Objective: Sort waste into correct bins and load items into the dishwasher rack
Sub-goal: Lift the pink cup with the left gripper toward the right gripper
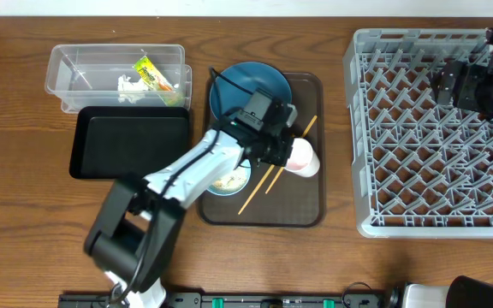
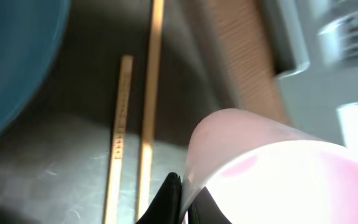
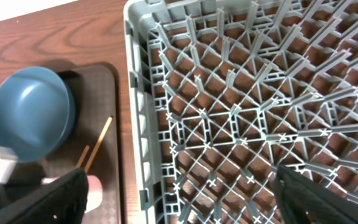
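Note:
With my left gripper on the pink cup's rim (image 1: 294, 155) and the dishwasher rack on my right gripper's side, my right gripper should take the cup's base (image 1: 314, 167) first.
A pink cup (image 1: 305, 158) is held tilted in the air above the brown serving tray (image 1: 302, 205). My left gripper (image 1: 285, 150) is shut on its rim, and in the left wrist view the fingertips (image 2: 169, 199) pinch the cup wall (image 2: 260, 162). Wooden chopsticks (image 1: 272, 180) lie beside it. A dark-blue plate (image 1: 234, 85) and a light-blue bowl (image 1: 229, 181) holding rice bits share the tray. Over the grey dishwasher rack (image 1: 435, 137), my right gripper (image 3: 179, 199) hangs open, holding nothing.
A clear tub (image 1: 75, 68) at the back left holds a yellow-green wrapper (image 1: 154, 75) and white paper scraps (image 1: 129, 88). A black tray (image 1: 131, 141) sits just in front of it. The left arm stretches across the brown tray's left side.

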Controlling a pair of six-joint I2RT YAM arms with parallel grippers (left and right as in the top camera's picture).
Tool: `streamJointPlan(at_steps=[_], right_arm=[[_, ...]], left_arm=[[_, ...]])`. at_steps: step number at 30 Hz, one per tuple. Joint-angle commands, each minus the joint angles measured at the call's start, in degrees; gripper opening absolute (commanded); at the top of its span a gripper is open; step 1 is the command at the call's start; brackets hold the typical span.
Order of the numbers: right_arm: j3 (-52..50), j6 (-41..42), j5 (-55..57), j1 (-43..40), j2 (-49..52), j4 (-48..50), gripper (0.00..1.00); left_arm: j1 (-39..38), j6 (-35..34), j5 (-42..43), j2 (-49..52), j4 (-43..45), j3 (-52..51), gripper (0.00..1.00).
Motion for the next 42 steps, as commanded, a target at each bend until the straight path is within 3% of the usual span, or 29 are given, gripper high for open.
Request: streamJointPlan(at_steps=[1, 3, 9, 14, 23, 28, 37, 42], right_arm=[[-0.26, -4.5, -6.91, 0.52, 0.31, -0.94, 0.94], [-0.79, -8.57, -13.44, 0.66, 0.37, -0.96, 0.94], [-5.97, -21.97, -30.69, 4.31, 0.37, -0.92, 0.96], [-12.33, -30.91, -42.71, 9.66, 0.37, 1.03, 0.94], [-18.95, -32.0, -45.59, 19.96, 0.37, 8.76, 0.95], [-20.46, -31.95, -46.47, 24.13, 0.37, 13.14, 0.9], [-20.81, -31.69, -47.06, 28.76, 0.37, 18.56, 0.65], [-20.79, -30.32, -47.06, 28.04, 0.35, 20.87, 0.63]], left_arm=[[5.05, -5.29, 8.04, -7.54, -0.02, 0.63, 0.06], [7.8, -8.35, 11.93, -9.25, 0.22, 0.63, 0.06], [17.4, -19.39, 38.01, -10.36, 6.1, 0.63, 0.06], [19.82, -23.54, 47.12, -10.29, 7.1, 0.63, 0.06], [19.43, -25.11, 53.27, -10.29, 7.3, 0.63, 0.06], [19.37, -26.64, 55.25, -10.29, 7.3, 0.63, 0.06], [19.39, -27.19, 55.47, -10.29, 7.3, 0.63, 0.06], [19.39, -27.21, 55.49, -10.29, 7.3, 0.63, 0.06]])
